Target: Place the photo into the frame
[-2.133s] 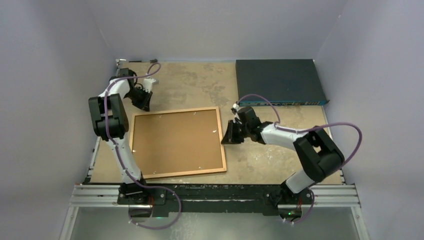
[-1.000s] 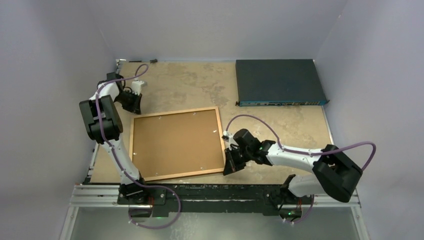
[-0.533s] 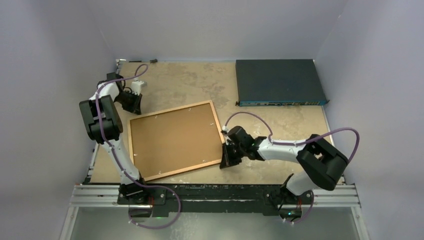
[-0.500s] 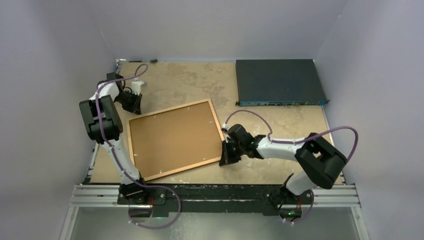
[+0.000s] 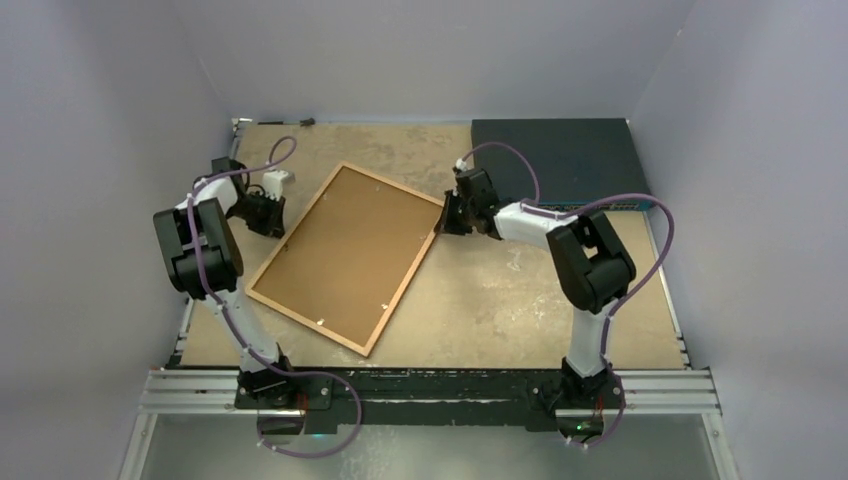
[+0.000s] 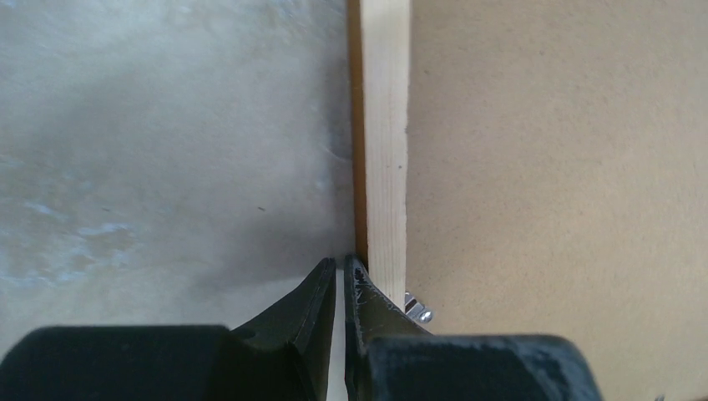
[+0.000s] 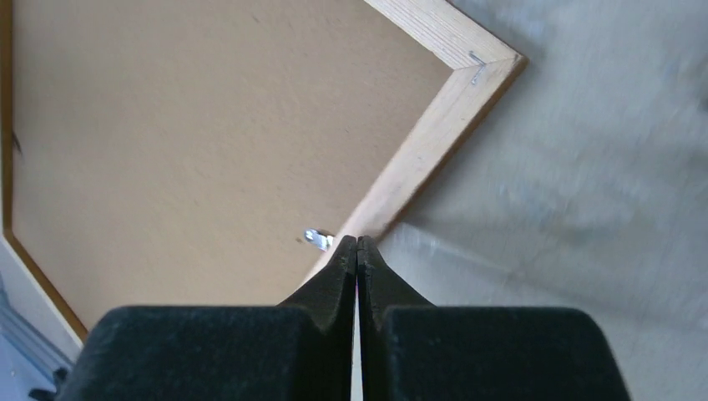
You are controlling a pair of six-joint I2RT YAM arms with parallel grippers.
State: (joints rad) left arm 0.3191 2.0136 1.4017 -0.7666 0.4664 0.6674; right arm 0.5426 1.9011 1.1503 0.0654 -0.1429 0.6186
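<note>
The metal clip (image 6: 419,309) near my left gripper laps over the backing board, so my right gripper should reach it while my left gripper braces the frame's outer side (image 5: 272,256).
The frame (image 5: 295,228) lies back-up on the table, turned diagonally, with the brown backing board (image 5: 345,255) filling it. The photo is not visible. My left gripper (image 5: 272,214) is shut and empty, its tips against the outer side of the frame's left rail (image 6: 386,125). In the left wrist view the gripper (image 6: 341,266) touches the pale wood. My right gripper (image 5: 441,224) is shut and empty, with its tips at the frame's right corner. In the right wrist view the gripper (image 7: 357,242) meets the rail (image 7: 434,138) beside a metal clip (image 7: 317,239).
A dark blue flat box (image 5: 555,160) lies at the back right, just behind the right arm. A metal clip (image 6: 415,307) sits on the backing board near the left fingers. Purple walls close in the table on three sides.
The frame has swung counterclockwise from nearly square to diagonal. My right gripper moved from the frame's near right corner up toward the back, staying at the frame's edge. The left gripper shifted slightly.
</note>
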